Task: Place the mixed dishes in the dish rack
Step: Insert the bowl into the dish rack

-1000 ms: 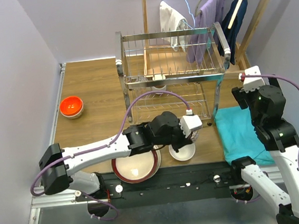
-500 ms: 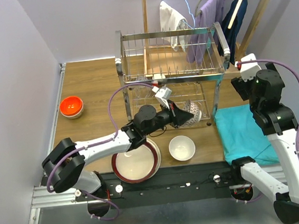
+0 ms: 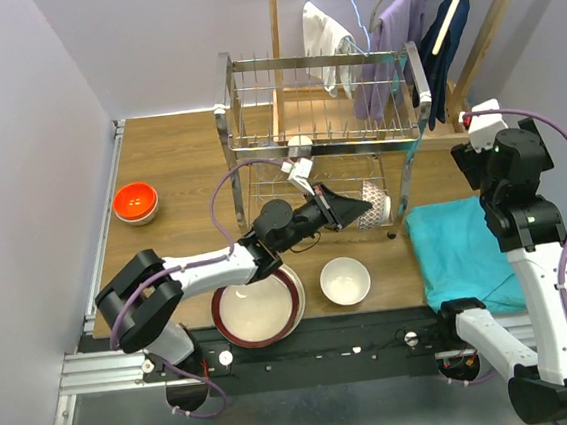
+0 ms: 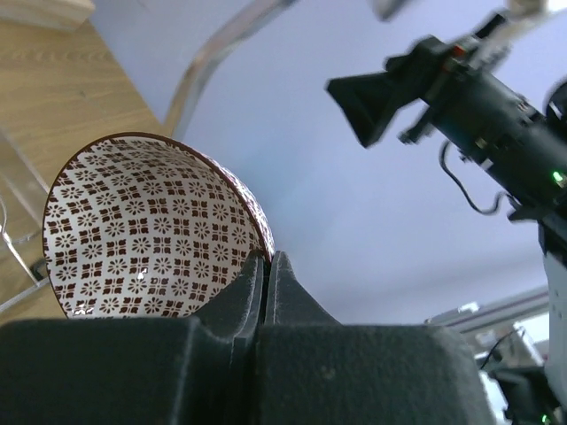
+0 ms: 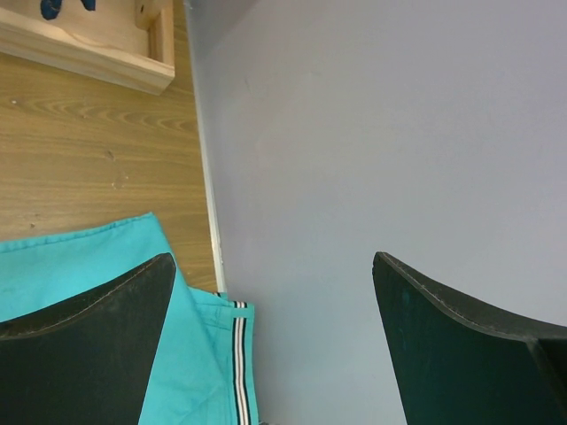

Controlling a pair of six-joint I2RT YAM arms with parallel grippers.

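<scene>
The brown-patterned bowl [image 3: 373, 203] is hanging on its side at the free end of the lower level [image 3: 379, 215], so the robot's left gripper should keep bringing it down until the wires hold it up.
My left gripper [image 3: 351, 207] is shut on the rim of the brown-patterned bowl [image 3: 375, 208] and holds it on its side at the right end of the lower tier of the chrome dish rack [image 3: 327, 146]. In the left wrist view the fingertips [image 4: 266, 258] pinch the bowl's rim, with the bowl [image 4: 142, 230] tilted open toward the camera. A dark-red-rimmed cream plate [image 3: 258, 312] and a small white bowl [image 3: 345, 280] sit at the near table edge. An orange bowl [image 3: 135, 202] sits far left. My right gripper [image 5: 275, 266] is open and empty above the teal cloth's edge.
A teal cloth [image 3: 458, 246] lies on the right of the table and also shows in the right wrist view [image 5: 89, 266]. A wooden clothes stand with hanging garments [image 3: 387, 32] is behind the rack. The wall runs close along the right.
My left gripper has carried the patterned bowl from beside the white bowl up and right into the rack's lower tier. The right arm has drawn slightly back and right.
</scene>
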